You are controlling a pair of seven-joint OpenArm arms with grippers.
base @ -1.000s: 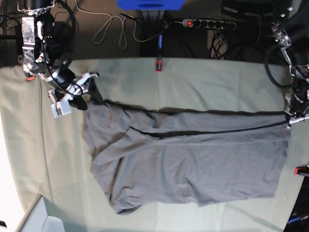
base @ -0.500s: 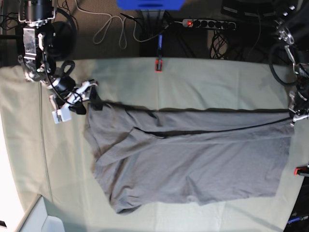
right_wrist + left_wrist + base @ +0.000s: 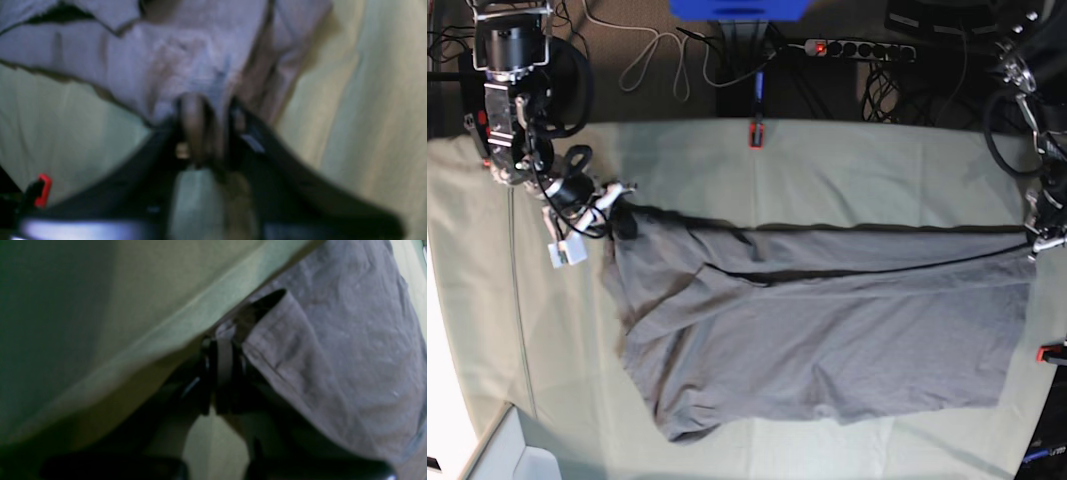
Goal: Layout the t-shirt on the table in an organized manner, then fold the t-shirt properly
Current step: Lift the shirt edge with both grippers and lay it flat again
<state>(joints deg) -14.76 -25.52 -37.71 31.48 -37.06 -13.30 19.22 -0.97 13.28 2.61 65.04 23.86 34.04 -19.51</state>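
My left gripper and right gripper are holding the grey t-shirt [image 3: 867, 278] by its edge, and a fold runs across it below that edge. They should pull the cloth flat toward the table edge [image 3: 857, 135] nearest my base.
The grey t-shirt [image 3: 827, 330] lies spread across the table [image 3: 857, 170], its far edge held taut between both grippers. My left gripper [image 3: 1035, 238] at the base view's right is shut on the shirt's hem corner; the left wrist view shows its black fingers [image 3: 222, 373] pinching the stitched grey hem [image 3: 333, 350]. My right gripper [image 3: 619, 212] at the base view's left is shut on the shirt's upper corner; the blurred right wrist view shows its fingers [image 3: 200, 130] clamped on grey cloth [image 3: 186, 56]. A fold line runs across the shirt's upper part.
A red-black clamp [image 3: 755, 133] grips the table's far edge, another [image 3: 1052, 352] the right edge, and one shows in the right wrist view [image 3: 41, 190]. Cables and a power strip [image 3: 857, 48] lie beyond the table. A pale box corner [image 3: 497, 450] sits bottom left.
My right gripper has lowered and shifted slightly right with the shirt corner. The left gripper has stayed at the right edge. The shirt's far edge lies flatter.
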